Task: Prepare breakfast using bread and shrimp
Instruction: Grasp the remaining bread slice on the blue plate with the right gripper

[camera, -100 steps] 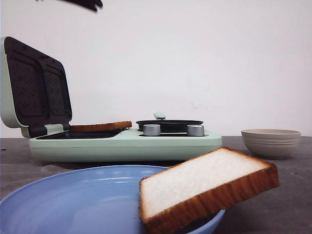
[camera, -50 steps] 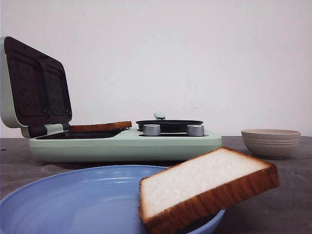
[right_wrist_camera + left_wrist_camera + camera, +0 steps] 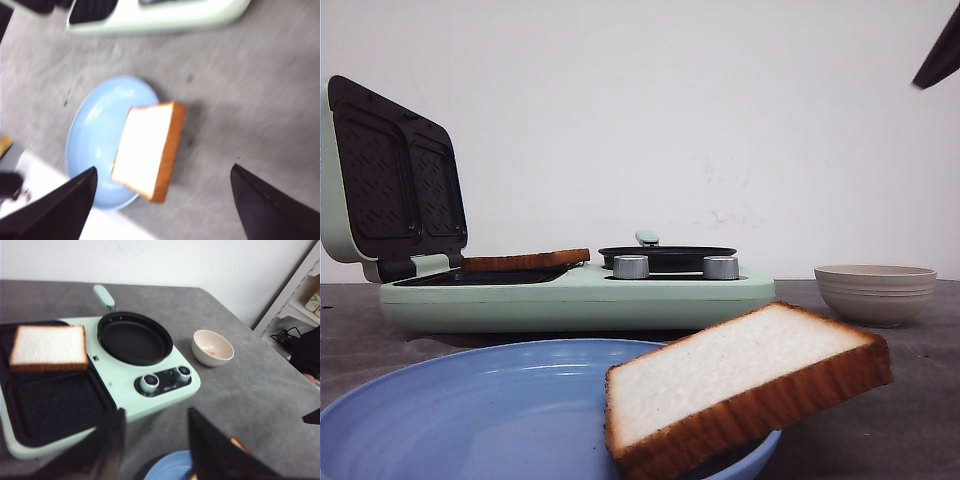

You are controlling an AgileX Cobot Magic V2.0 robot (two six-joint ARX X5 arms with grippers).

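The bread slice is leaning over the blue plate's rim (image 3: pixel 768 446). Next, my right gripper goes down and pinches the bread's overhanging end (image 3: pixel 852 362) before it lays the slice on the grill.
One slice of bread (image 3: pixel 740 385) leans tilted on the right rim of the blue plate (image 3: pixel 470 410), half over the table. In the right wrist view this bread (image 3: pixel 145 147) lies below my right gripper (image 3: pixel 164 167), which is open wide and holds nothing. A second bread slice (image 3: pixel 48 346) lies flat on the far grill plate of the mint-green sandwich maker (image 3: pixel 120 390). A small pink-orange shrimp piece (image 3: pixel 212 353) shows inside the beige bowl (image 3: pixel 212 347). My left gripper (image 3: pixel 156 410) is open and empty, above the table between the maker and the plate.
The maker's lid (image 3: pixel 390 170) stands open at the left. A black round pan (image 3: pixel 134 337) and two silver knobs (image 3: pixel 149 382) sit on its right half. The beige bowl (image 3: pixel 875 292) stands right of it. A white shelf (image 3: pixel 300 305) is beyond the table's right side.
The dark arm part at the top left of the front view has left the picture. A dark arm part now shows at the top right corner. Bread, plate and bowl have not moved.
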